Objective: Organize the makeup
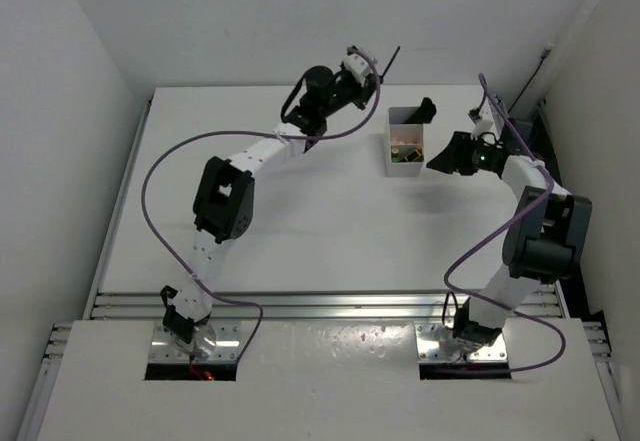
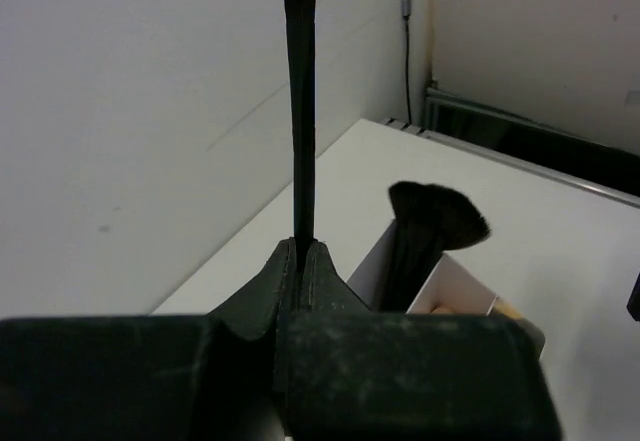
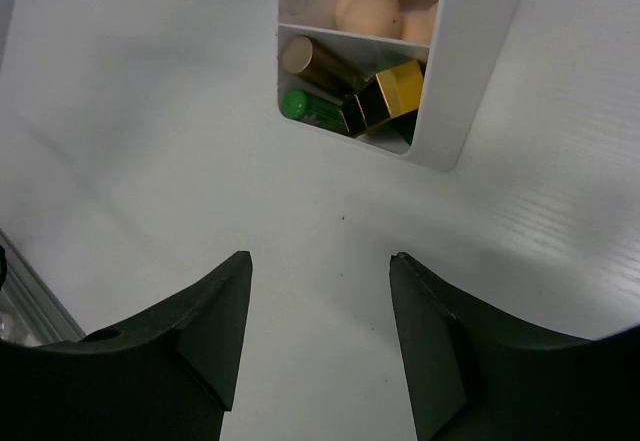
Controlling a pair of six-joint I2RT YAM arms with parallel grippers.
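Observation:
The thin black stick (image 1: 391,63) is upright and there is room beside the brush in the far compartment (image 1: 401,116), so my left gripper should go on over that compartment before it lets go there.
My left gripper (image 1: 368,76) (image 2: 301,246) is shut on a thin black stick (image 2: 300,111) (image 1: 390,58), held in the air left of the white compartmented box (image 1: 392,146) (image 2: 455,286). A black flared-head brush (image 2: 437,216) (image 1: 426,110) stands in the box's far compartment. My right gripper (image 1: 435,161) (image 3: 320,261) hangs open and empty just right of the box (image 3: 470,71). Below it, one compartment holds a green tube (image 3: 300,106), a black-and-gold case (image 3: 385,96) and a gold-capped tube (image 3: 305,58).
A beige sponge (image 3: 368,3) lies in the box's middle compartment. The walls of the white enclosure stand close behind the left gripper and to the right of the right arm. A metal rail (image 1: 330,306) crosses the table's near edge.

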